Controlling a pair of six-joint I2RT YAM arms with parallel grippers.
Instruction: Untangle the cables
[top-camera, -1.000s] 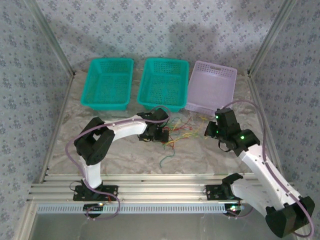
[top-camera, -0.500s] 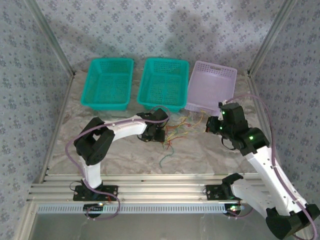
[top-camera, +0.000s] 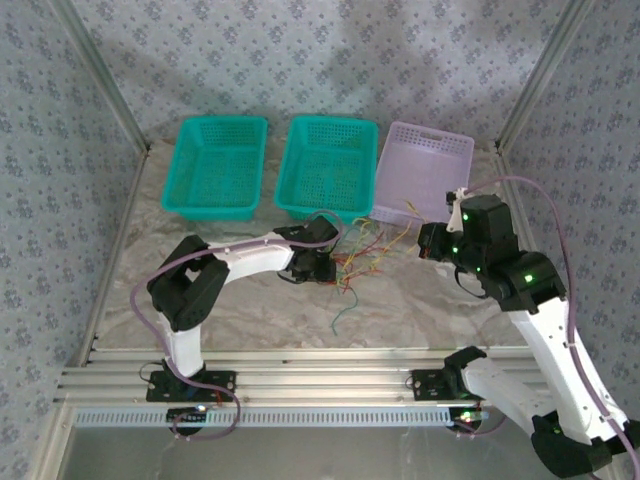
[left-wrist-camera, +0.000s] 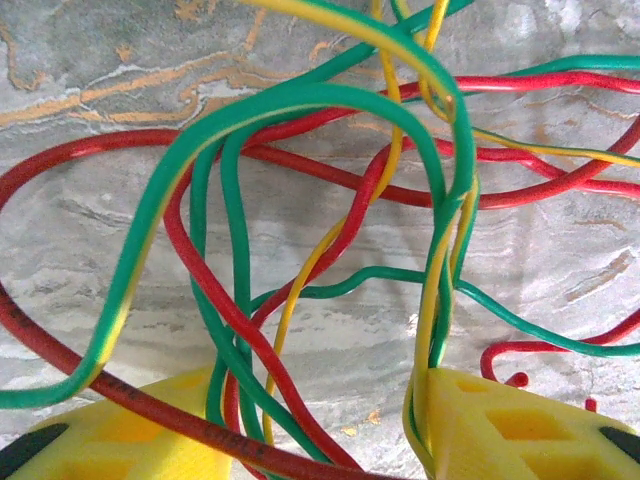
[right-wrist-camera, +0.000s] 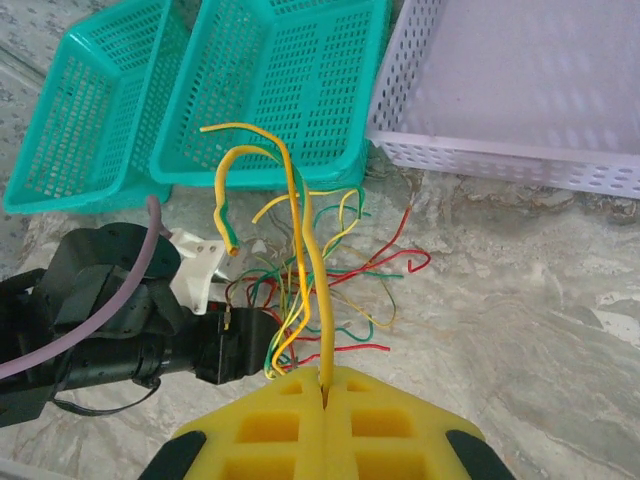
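The yellow cable in my right gripper runs into the tangle (top-camera: 355, 262), so my left gripper should take the red and green cables (left-wrist-camera: 238, 325) between its fingers and both grippers should pull away from each other.
The cables (top-camera: 360, 262) are a tangle of thin red, green and yellow wires on the marble table, in front of the middle basket. My left gripper (top-camera: 325, 265) sits low at the tangle's left end. Its yellow fingers (left-wrist-camera: 500, 430) stand apart, and several loose cables (left-wrist-camera: 300, 97) run through the gap without being pinched. My right gripper (right-wrist-camera: 325, 385) is raised to the right of the tangle and is shut on one yellow cable (right-wrist-camera: 318, 290). That cable rises from the pads and curls over at the top. In the top view the right gripper (top-camera: 432, 243) hangs near the lilac basket's front edge.
Two teal baskets (top-camera: 210, 208) (top-camera: 325, 210) and a lilac basket (top-camera: 425, 180) stand in a row at the back. One loose green cable (top-camera: 340, 315) lies alone nearer the front. Patterned walls and metal posts close in the sides.
My right gripper rose and moved back and right toward the lilac basket, drawing the yellow cable up. The left jaws narrowed around the tangle. The strands shifted right.
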